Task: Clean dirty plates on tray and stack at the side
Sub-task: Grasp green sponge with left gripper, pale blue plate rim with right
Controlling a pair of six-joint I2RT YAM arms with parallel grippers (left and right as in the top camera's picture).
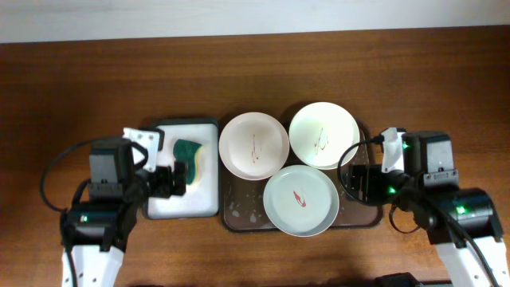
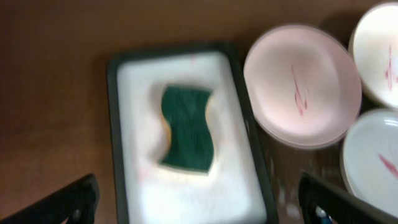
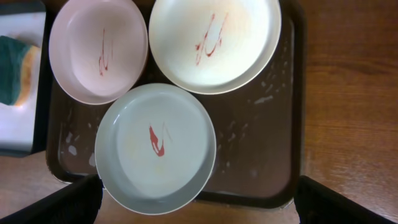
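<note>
The green and yellow sponge (image 2: 189, 138) gets narrower at its waist (image 2: 186, 121), so I expect it to crumple there and spread out at its end when I lift it.
Three plates lie on the dark tray (image 1: 239, 221). They are a pinkish-white plate (image 1: 253, 145) at the back left, a cream plate (image 1: 323, 134) at the back right and a pale green plate (image 1: 300, 201) in front. Each has a thin red smear in its centre. My left gripper (image 1: 180, 178) hovers open over the small white tray, left of the plates. My right gripper (image 1: 357, 182) is open at the dark tray's right end, empty. In the right wrist view the green plate (image 3: 155, 149) sits just ahead of my open gripper (image 3: 199, 206), with its near edge overhanging the tray rim (image 3: 273, 198).
A small white tray (image 1: 203, 203) beside the dark tray holds a green and yellow sponge (image 1: 189, 158). In the left wrist view the sponge (image 2: 186, 127) lies ahead of my open gripper (image 2: 199, 208). Bare wooden table (image 1: 80, 80) surrounds both trays.
</note>
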